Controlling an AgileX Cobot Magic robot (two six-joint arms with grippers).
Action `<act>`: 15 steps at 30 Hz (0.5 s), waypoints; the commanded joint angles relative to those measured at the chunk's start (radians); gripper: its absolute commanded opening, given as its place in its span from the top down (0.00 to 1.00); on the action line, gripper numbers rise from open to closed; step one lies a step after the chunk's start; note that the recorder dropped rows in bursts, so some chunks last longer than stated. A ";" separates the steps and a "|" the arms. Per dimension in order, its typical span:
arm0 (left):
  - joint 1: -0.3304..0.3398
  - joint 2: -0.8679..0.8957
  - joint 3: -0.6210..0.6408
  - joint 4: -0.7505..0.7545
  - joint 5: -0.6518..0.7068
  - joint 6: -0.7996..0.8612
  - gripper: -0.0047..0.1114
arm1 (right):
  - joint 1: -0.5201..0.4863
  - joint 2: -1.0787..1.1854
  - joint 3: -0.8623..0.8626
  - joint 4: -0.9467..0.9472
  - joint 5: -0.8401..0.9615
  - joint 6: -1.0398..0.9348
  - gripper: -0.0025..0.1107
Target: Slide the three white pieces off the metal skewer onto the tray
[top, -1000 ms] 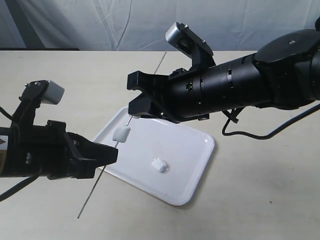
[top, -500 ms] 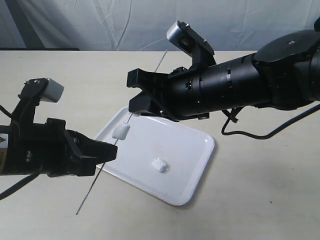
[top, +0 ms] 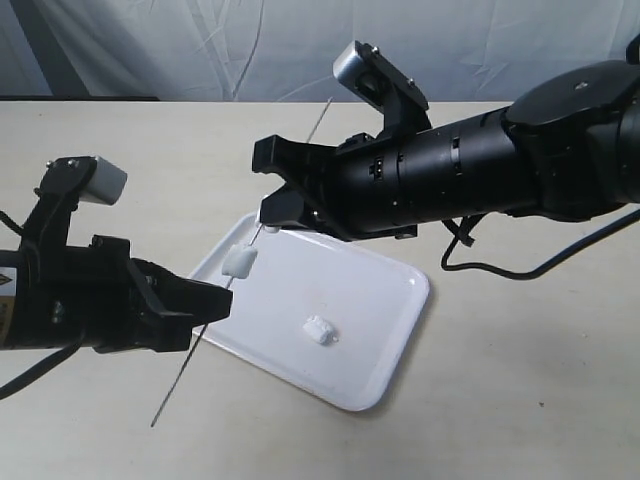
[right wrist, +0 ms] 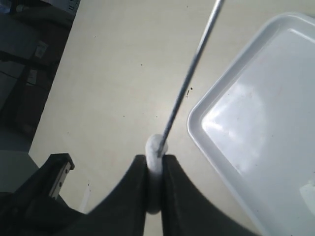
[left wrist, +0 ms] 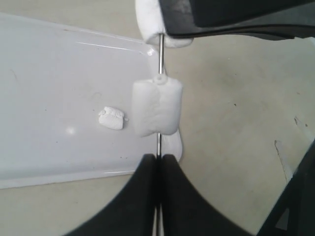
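Note:
My right gripper is holding the white piece with a long part of the skewer still running beyond it, so my left gripper should pull the skewer back toward its lower tip.
The thin metal skewer slants over the tray's near-left corner. My left gripper is shut on its lower part; in the left wrist view the fingertips pinch the rod. One white piece sits on the skewer just above that grip, also visible as the white piece. Higher up, my right gripper is shut on a second white piece, threaded on the skewer. A third white piece lies loose on the tray.
The beige table surrounds the tray. The bulky black right arm hangs over the tray's far side. A pale cloth backdrop hangs behind. The skewer's lower tip hangs beyond the tray's near-left corner.
My left gripper has shifted slightly to the left with the skewer, and the lower tip has risen a little. The right gripper has barely moved.

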 commanded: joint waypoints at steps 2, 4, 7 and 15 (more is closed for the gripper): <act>0.004 0.002 0.036 0.003 0.028 -0.011 0.96 | -0.003 -0.007 -0.004 0.003 -0.046 -0.008 0.96; 0.004 0.002 0.051 0.003 0.022 -0.011 0.96 | -0.003 -0.007 -0.004 0.003 -0.059 -0.008 0.90; 0.004 0.002 0.072 0.003 0.018 -0.011 0.96 | -0.003 -0.007 -0.004 0.005 -0.080 -0.008 0.83; 0.004 0.002 0.085 0.003 0.031 -0.004 0.96 | -0.003 -0.006 -0.004 0.003 -0.099 -0.008 0.83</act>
